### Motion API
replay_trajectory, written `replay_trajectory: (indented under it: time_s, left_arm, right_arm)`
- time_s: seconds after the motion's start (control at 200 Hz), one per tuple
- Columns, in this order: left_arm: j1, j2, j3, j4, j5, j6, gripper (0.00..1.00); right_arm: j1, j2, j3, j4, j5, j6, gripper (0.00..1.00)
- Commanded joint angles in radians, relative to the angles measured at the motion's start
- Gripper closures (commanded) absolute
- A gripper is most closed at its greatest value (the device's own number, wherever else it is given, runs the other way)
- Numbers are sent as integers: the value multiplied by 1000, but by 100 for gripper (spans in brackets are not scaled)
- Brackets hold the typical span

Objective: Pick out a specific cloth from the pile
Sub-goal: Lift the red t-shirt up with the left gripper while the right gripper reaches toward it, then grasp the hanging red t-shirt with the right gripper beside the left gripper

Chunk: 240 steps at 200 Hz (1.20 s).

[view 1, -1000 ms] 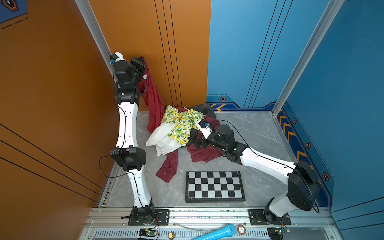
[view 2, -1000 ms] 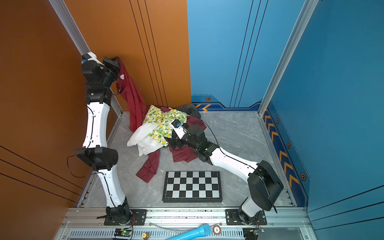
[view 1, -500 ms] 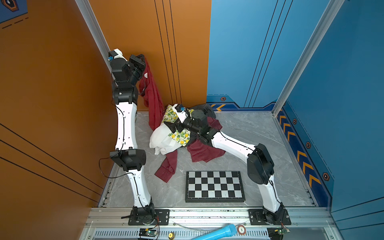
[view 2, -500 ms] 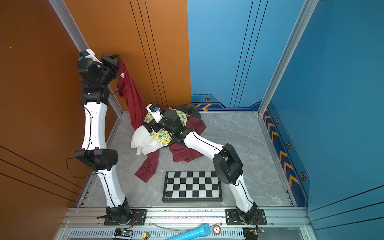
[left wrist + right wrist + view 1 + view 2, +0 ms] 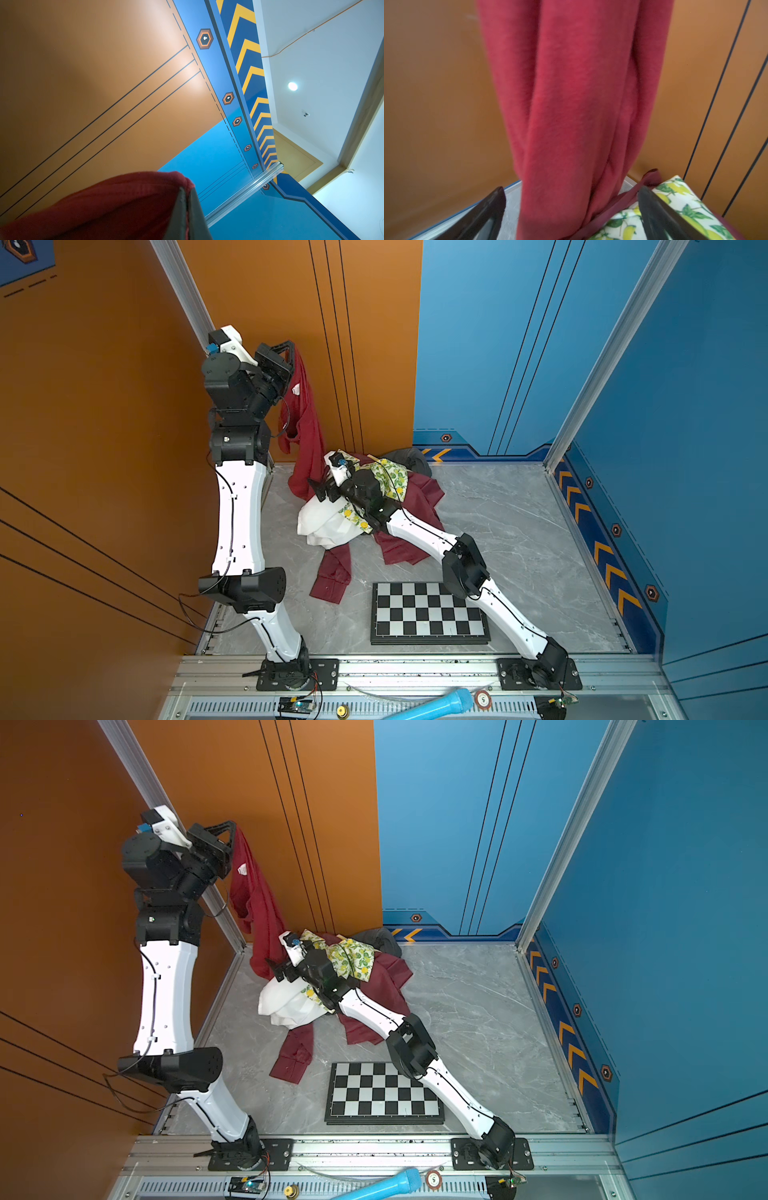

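Next, I grab the red cloth's lower part [image 5: 304,478] with my right gripper and move the cloth to the clear floor [image 5: 520,528], because that floor is across the pile from my left gripper.
The cloth [image 5: 305,435], bright red with a small white tag [image 5: 296,389], hangs from my left gripper [image 5: 293,351], which is shut on its top edge high against the orange wall. In the left wrist view the fingertips [image 5: 188,194] pinch the cloth's red fold [image 5: 116,203]. Its lower end reaches the floor beside the pile [image 5: 332,526] of white, lemon-print [image 5: 390,481], maroon [image 5: 419,506] and grey [image 5: 409,458] cloths. My right gripper [image 5: 319,488] reaches across the pile and stands open. The hanging red cloth [image 5: 571,104] lies between its spread fingers [image 5: 488,209], untouched by either.
A chessboard [image 5: 428,614] lies on the grey floor in front of the pile, under the right arm's elbow. A maroon sleeve [image 5: 332,580] trails toward it. Orange wall panels stand close behind the left arm. A blue cylinder [image 5: 432,705] lies on the front rail.
My right arm has swung left over the pile to the bottom of the hanging red cloth. The left gripper has held its grip up high.
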Motion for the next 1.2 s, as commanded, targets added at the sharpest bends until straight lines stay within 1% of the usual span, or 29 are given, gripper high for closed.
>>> replay_trajectory:
  time_s: [0.0, 0.04, 0.095, 0.145, 0.255, 0.3, 0.315, 0.455, 0.656, 0.766, 0.786, 0.906, 0.996, 1.106, 1.196]
  left_arm:
    - [-18, -66, -76, 54, 45, 29, 100]
    - [-25, -87, -111, 56, 52, 31, 100]
    - [-32, -117, -176, 74, 61, 24, 100]
    - [-39, -148, -245, 106, 72, 15, 100]
    - [-49, -193, -337, 124, 88, 29, 100]
    - [-46, -202, -358, 120, 90, 41, 100]
    - [-43, -205, -363, 114, 89, 44, 100]
    - [-21, -229, -402, 86, 86, 80, 100]
    - [23, -250, -424, 49, 82, 120, 100]
    - [40, -245, -390, 29, 66, 163, 100]
    - [44, -239, -375, -7, 68, 167, 100]
    - [58, -216, -311, -18, 72, 173, 100]
    - [57, -199, -276, -18, 77, 176, 100]
    - [51, -195, -282, -18, 78, 186, 100]
    - [35, -195, -307, -19, 70, 217, 100]
  right_arm:
    - [-17, 44, 107, 41, 68, 55, 15]
    - [-19, 43, 107, 59, 64, 62, 27]
    - [-23, 32, 93, 73, 43, 68, 37]
    - [-21, 12, 64, 97, 21, 70, 55]
    - [-16, -43, -11, 141, -26, 78, 79]
    - [-15, -70, -50, 162, -34, 87, 96]
    - [-15, -80, -65, 171, -34, 89, 100]
    - [-18, -176, -223, 276, -25, 123, 100]
    - [-41, -303, -353, 376, 3, 199, 100]
    - [-51, -373, -390, 396, 8, 217, 100]
    - [-52, -386, -397, 397, 10, 218, 100]
    - [-64, -465, -443, 428, 5, 224, 100]
    - [-79, -502, -442, 434, -9, 239, 100]
    - [-109, -537, -440, 438, -19, 276, 100]
    - [-134, -569, -448, 435, -20, 311, 100]
